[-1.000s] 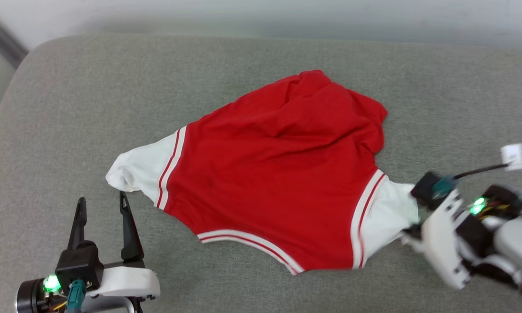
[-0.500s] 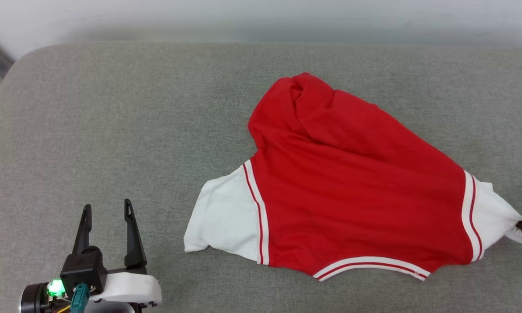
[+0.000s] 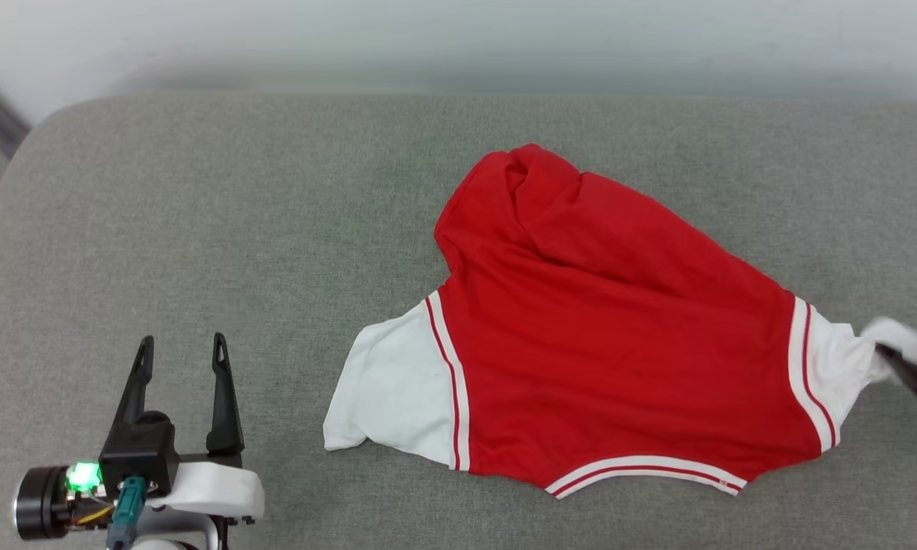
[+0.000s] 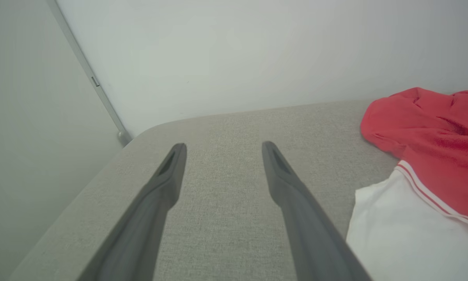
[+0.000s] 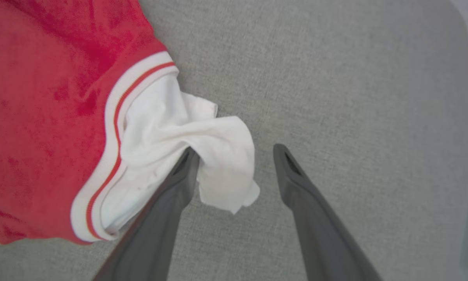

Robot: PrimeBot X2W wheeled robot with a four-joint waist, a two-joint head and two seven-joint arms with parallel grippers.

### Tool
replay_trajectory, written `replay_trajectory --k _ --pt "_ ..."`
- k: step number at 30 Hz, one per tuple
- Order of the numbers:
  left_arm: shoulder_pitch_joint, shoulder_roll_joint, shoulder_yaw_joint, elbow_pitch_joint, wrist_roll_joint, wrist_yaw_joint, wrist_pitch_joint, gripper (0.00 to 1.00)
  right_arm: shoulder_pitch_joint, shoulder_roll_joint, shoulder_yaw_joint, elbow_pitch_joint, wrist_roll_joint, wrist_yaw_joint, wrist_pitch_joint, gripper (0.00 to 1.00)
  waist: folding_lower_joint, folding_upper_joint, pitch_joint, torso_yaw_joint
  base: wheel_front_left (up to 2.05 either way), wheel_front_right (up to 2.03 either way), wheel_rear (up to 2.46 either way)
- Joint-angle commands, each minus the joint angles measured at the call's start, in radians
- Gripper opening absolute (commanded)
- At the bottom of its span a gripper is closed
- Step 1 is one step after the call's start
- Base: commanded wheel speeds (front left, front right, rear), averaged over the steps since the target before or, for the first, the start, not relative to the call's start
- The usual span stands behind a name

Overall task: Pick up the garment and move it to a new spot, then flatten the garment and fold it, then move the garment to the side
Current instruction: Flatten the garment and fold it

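The garment's far end is bunched in thick folds (image 3: pixel 536 194), so a hidden length of its body and straight hem should unfold when I lift the garment (image 3: pixel 625 376).
The garment (image 3: pixel 604 336), a red jersey with white short sleeves and red-white striped trim, lies spread on the grey cushion with its plain side up and its far end bunched. In the right wrist view my right gripper (image 5: pixel 236 152) stands open. The crumpled tip of the white sleeve (image 5: pixel 218 156) drapes over its left finger, with the loose end lying between the jaws. The same gripper (image 3: pixel 913 359) pokes in at the head view's right edge. My left gripper (image 3: pixel 179 353) is open at the lower left, well apart from the garment's near sleeve (image 4: pixel 405 230).
The grey cushion (image 3: pixel 237 229) ends in a rounded corner at the far left, with a pale wall (image 4: pixel 218 50) behind it. Its right edge (image 5: pixel 466 117) runs close beside my right gripper.
The right gripper dragged the garment to the right by its sleeve, then opened and let the sleeve go. The head camera shifted a little. The left gripper stayed open in place.
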Motion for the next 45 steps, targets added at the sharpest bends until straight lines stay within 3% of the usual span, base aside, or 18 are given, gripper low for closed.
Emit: replay_trajectory --k 1,8,13,17,20,23,28,32,38,45 --pt "-0.014 0.006 -0.003 0.000 0.001 -0.005 -0.002 1.00 -0.006 -0.001 -0.011 -0.005 -0.007 -0.001 -0.024 1.00 0.0000 -0.0001 -0.014 -0.004 0.00 0.00 0.00" --pt "-0.108 0.104 -0.035 0.024 0.012 -0.108 0.016 1.00 0.029 0.035 -0.180 -0.058 -0.093 -0.001 -0.276 1.00 0.0000 -0.0001 -0.044 -0.009 0.00 0.00 0.00" --pt "-0.197 0.166 -0.077 0.013 -0.013 -0.198 0.136 1.00 0.090 0.105 -0.338 -0.123 -0.213 -0.001 -0.397 1.00 0.0000 -0.0001 -0.050 -0.011 0.00 0.00 0.00" --pt "-0.263 0.210 -0.148 -0.005 -0.065 -0.234 0.278 1.00 0.170 0.194 -0.473 -0.204 -0.319 -0.001 -0.441 1.00 0.0000 -0.0001 -0.051 -0.011 0.00 0.00 0.00" --pt "-0.311 0.260 -0.226 -0.024 -0.133 -0.241 0.409 1.00 0.237 0.265 -0.558 -0.275 -0.392 -0.001 -0.435 1.00 0.0000 -0.0001 -0.049 -0.013 0.00 0.00 0.00" --pt "-0.359 0.345 -0.345 -0.065 -0.251 -0.241 0.550 1.00 0.296 0.325 -0.619 -0.346 -0.450 -0.001 -0.415 1.00 0.0000 -0.0001 -0.047 -0.018 0.00 0.00 0.00" --pt "-0.451 0.513 -0.534 -0.143 -0.451 -0.242 0.773 1.00 0.360 0.389 -0.672 -0.430 -0.497 -0.001 -0.381 1.00 0.0000 -0.0001 -0.039 -0.027 0.00 0.00 0.00" --pt "-0.531 0.608 -0.672 -0.184 -0.584 -0.242 0.909 1.00 0.383 0.416 -0.690 -0.478 -0.516 -0.001 -0.357 1.00 0.0000 -0.0001 -0.028 -0.037 0.00 0.00 0.00" --pt "-0.642 0.673 -0.863 -0.194 -0.706 -0.242 1.035 1.00 0.380 0.422 -0.695 -0.502 -0.513 -0.001 -0.346 1.00 0.0000 -0.0001 0.003 -0.054 0.00 0.00 0.00" --pt "-0.723 0.686 -1.047 -0.118 -0.765 -0.242 1.042 1.00 0.342 0.430 -0.682 -0.492 -0.510 -0.001 -0.356 1.00 0.0000 -0.0001 0.051 -0.078 0.00 0.00 0.00"
